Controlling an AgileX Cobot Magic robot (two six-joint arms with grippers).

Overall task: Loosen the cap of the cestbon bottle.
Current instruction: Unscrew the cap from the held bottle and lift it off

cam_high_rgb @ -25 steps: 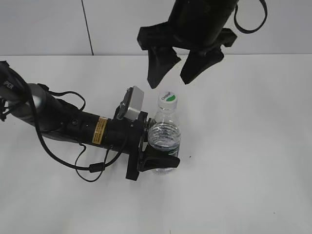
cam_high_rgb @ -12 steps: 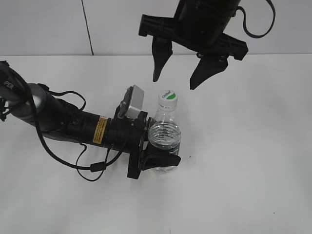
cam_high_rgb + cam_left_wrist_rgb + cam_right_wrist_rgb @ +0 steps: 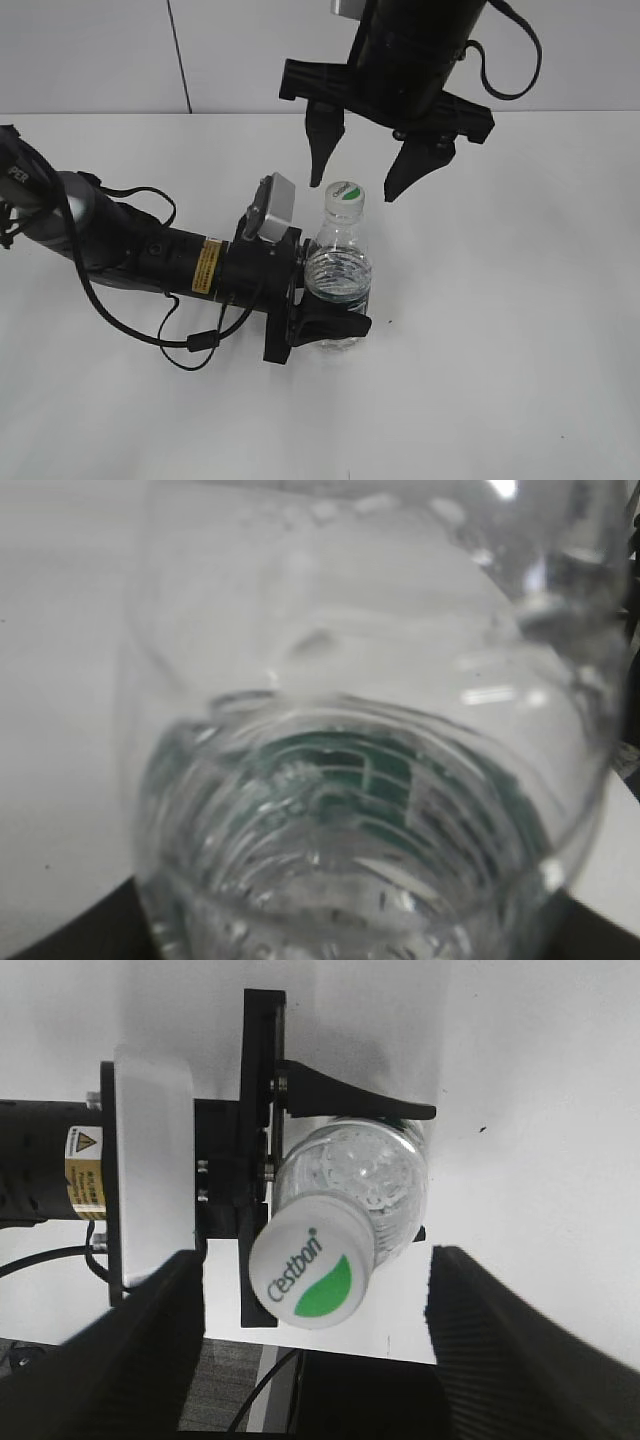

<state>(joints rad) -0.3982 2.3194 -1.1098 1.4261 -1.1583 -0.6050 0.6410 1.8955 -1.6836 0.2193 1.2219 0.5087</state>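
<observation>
My left gripper is holding the bottle's lower body tight. The white cap (image 3: pixel 345 197) will come all the way off and the bottle will stay standing when I lift the cap.
The cestbon bottle (image 3: pixel 337 275) stands upright on the white table, clear with a ribbed body. My left gripper (image 3: pixel 335 325) is shut on its lower body; in the left wrist view the bottle (image 3: pixel 350 780) fills the frame, green label showing through. The white cap (image 3: pixel 345 195) with its green leaf mark tops the bottle. My right gripper (image 3: pixel 362 180) hangs open just above, one finger (image 3: pixel 322 150) on each side of the cap, touching nothing. In the right wrist view the cap (image 3: pixel 310 1275) sits between the two spread fingers (image 3: pixel 515 1340), nearer the left one.
The left arm (image 3: pixel 120 245) lies along the table from the left edge, with a looping black cable (image 3: pixel 190 345). The white table (image 3: pixel 500 330) stretches to a pale wall at the back.
My right gripper has turned about its axis and come down closer over the cap. The bottle and my left gripper have stayed put.
</observation>
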